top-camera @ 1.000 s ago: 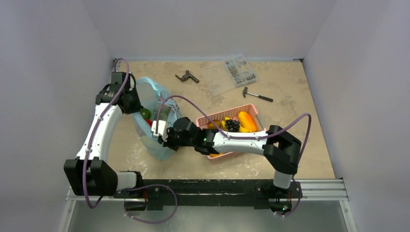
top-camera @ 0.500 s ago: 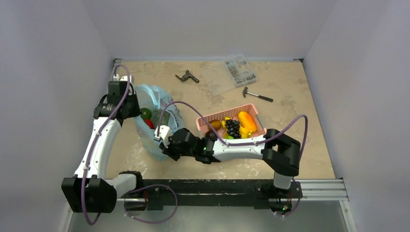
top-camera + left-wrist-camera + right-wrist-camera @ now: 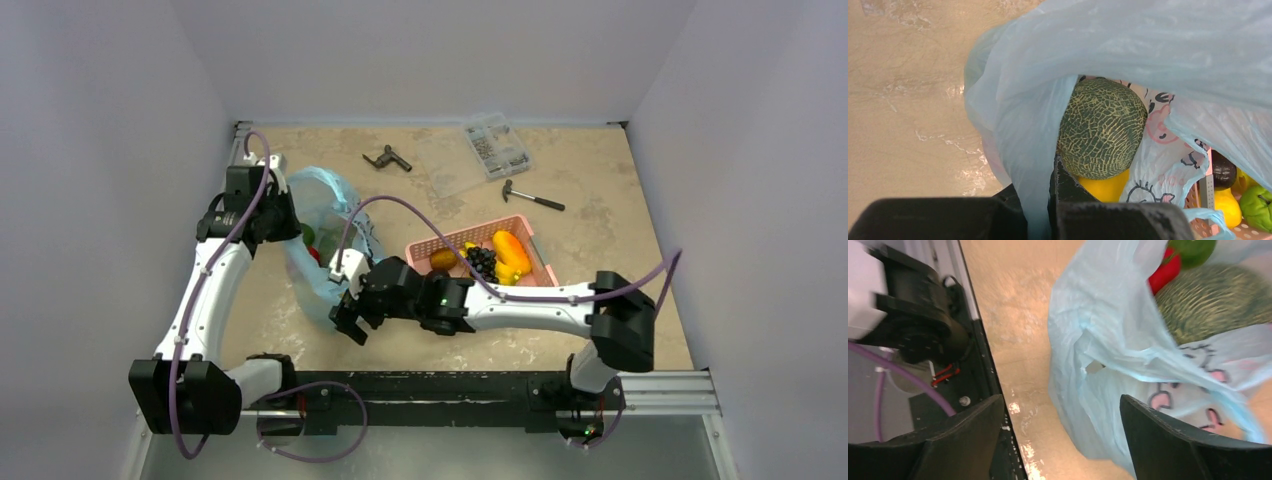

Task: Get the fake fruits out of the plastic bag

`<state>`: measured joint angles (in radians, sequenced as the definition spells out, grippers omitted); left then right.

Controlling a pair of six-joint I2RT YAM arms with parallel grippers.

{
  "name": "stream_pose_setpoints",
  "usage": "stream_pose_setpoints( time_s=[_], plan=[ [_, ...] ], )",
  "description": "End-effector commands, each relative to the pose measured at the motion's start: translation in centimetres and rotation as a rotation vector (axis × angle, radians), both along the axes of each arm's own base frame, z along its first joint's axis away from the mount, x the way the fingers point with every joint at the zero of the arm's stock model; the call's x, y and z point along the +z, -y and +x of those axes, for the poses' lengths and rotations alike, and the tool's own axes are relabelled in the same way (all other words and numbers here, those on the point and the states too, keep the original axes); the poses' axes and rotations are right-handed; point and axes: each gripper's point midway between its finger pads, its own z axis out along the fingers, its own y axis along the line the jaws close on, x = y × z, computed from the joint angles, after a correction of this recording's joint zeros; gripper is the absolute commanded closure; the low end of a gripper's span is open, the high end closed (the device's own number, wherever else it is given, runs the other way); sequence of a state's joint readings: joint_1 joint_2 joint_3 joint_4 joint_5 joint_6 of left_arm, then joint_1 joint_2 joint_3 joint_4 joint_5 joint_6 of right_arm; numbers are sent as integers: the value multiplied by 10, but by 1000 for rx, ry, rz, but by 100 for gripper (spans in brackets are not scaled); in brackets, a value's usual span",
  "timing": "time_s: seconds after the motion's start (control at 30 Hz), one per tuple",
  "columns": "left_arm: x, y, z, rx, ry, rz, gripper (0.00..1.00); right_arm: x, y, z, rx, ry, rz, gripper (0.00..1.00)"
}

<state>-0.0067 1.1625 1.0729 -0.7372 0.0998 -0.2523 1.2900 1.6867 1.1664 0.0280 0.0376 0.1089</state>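
My right gripper is open, and the bag's near side [image 3: 312,290] hangs between it and the fruit. Next, my right gripper goes up over that side and reaches in through the bag's opening [image 3: 325,225].
The pale blue plastic bag [image 3: 318,268] lies at the left of the table, its mouth held up by my left gripper [image 3: 284,222], which is shut on a fold of the plastic [image 3: 1034,165]. Inside, the netted grey-green melon [image 3: 1102,127] rests on something yellow [image 3: 1105,186]. In the right wrist view the melon [image 3: 1215,300] shows through the bag [image 3: 1108,360], with the red fruit [image 3: 1162,274] and a small green fruit [image 3: 1193,247] beyond it. My right gripper [image 3: 348,322] stands open and empty [image 3: 1060,407] just off the bag's near side.
A pink basket [image 3: 513,222] with grapes [image 3: 481,260] and yellow and orange fruit stands right of the bag, partly under my right arm. A hammer [image 3: 532,197], a clear parts box [image 3: 497,144] and a dark tool [image 3: 387,158] lie at the back. The base rail [image 3: 430,385] is close in front of my right gripper.
My right gripper has opened, let go of the bag and drawn back toward the near edge. The left gripper, still shut on the bag's rim, has shifted slightly right and toward the near edge.
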Motion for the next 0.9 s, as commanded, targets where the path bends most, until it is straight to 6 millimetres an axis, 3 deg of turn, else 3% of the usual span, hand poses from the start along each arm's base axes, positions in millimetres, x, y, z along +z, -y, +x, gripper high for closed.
stream_pose_setpoints(
  time_s=[0.0, 0.13, 0.23, 0.37, 0.53, 0.67, 0.77, 0.87],
  plan=[
    [17, 5, 8, -15, 78, -31, 100, 91, 8, 4, -27, 73, 170, 11],
    [17, 5, 7, -23, 76, -27, 100, 123, 12, 19, -118, 86, 220, 14],
    [15, 5, 6, -30, 72, -15, 100, 134, 4, 37, -173, 104, 264, 31],
    [13, 6, 1, -48, 50, 33, 100, 135, -13, 64, -228, 115, 283, 50],
    [5, 11, -10, -71, -6, 11, 100, 117, -38, 83, -221, 139, 246, 56],
    [2, 19, -6, -98, 5, -23, 100, 92, -48, 109, -277, 120, 217, 72],
    [-2, 20, -5, -105, -10, -30, 100, 74, -56, 130, -302, 98, 195, 72],
    [-2, 20, -7, -100, -1, -27, 100, 57, -58, 146, -319, 138, 129, 66]
  ],
)
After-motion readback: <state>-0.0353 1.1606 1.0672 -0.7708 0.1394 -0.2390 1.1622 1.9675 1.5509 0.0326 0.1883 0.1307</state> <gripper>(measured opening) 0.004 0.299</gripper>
